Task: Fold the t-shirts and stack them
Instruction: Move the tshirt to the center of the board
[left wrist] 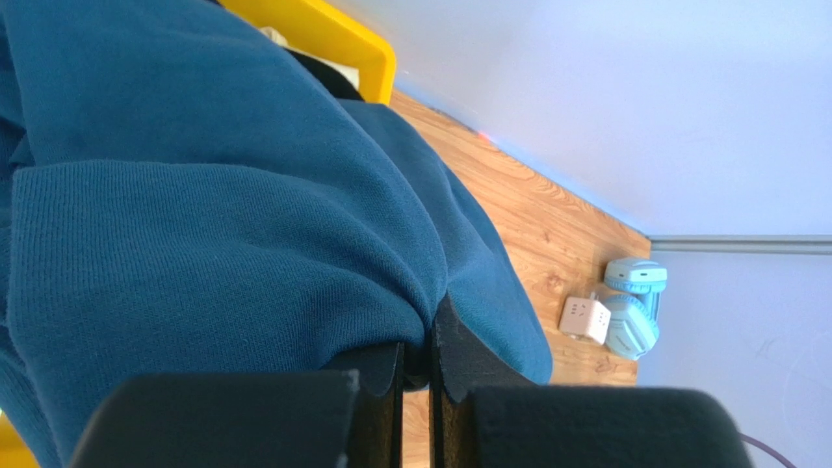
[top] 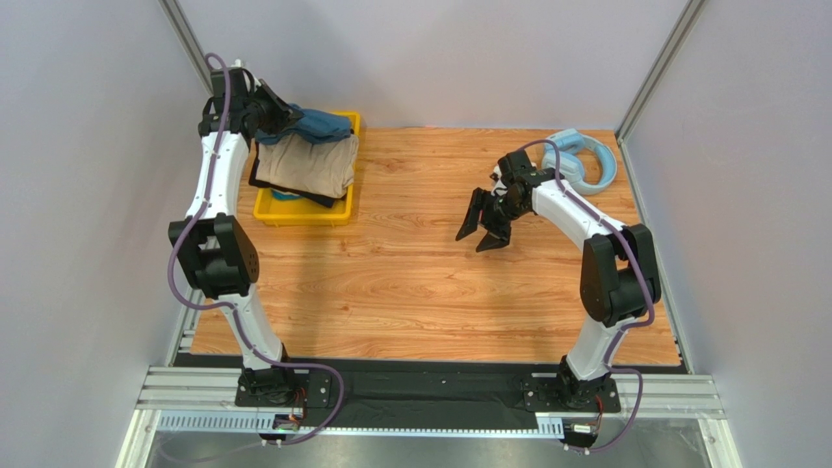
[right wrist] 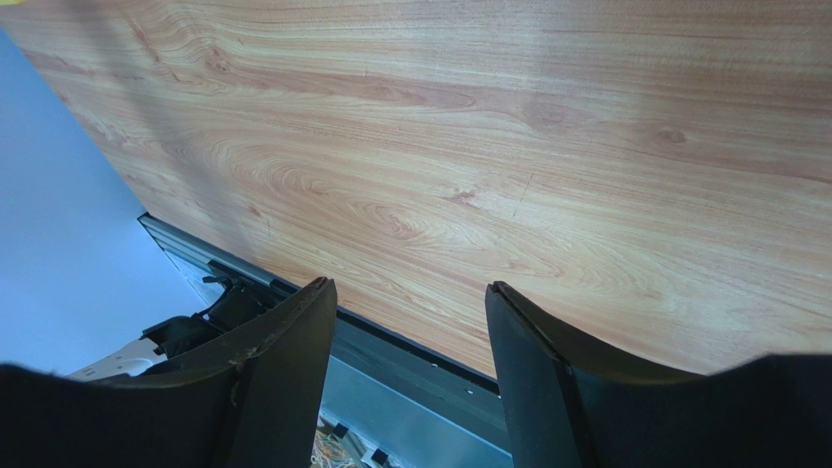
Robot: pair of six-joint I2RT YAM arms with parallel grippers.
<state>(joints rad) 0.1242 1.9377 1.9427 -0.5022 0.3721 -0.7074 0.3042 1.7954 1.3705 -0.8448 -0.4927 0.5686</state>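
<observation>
I expect the teal-blue t-shirt (top: 330, 127) to hang long and crumpled rather than open flat when I lift it, because it lies bunched in loose folds (top: 301, 121).
A dark teal-blue t-shirt (left wrist: 225, 195) fills the left wrist view, and my left gripper (left wrist: 417, 341) is shut on a fold of it. From above, that gripper (top: 278, 115) sits at the back left over a yellow bin (top: 344, 211), with the teal-blue shirt (top: 322, 124) bunched on a tan t-shirt (top: 308, 164). A dark garment (top: 289, 191) shows under the tan one. My right gripper (top: 482, 229) hangs open over the bare wooden table (top: 410, 283), nothing between its fingers (right wrist: 283, 361).
Light-blue headphones (top: 584, 161) lie at the back right corner, and in the left wrist view they (left wrist: 633, 307) sit beside a small white plug adapter (left wrist: 584, 318). Grey walls and metal posts close in the table's back and sides.
</observation>
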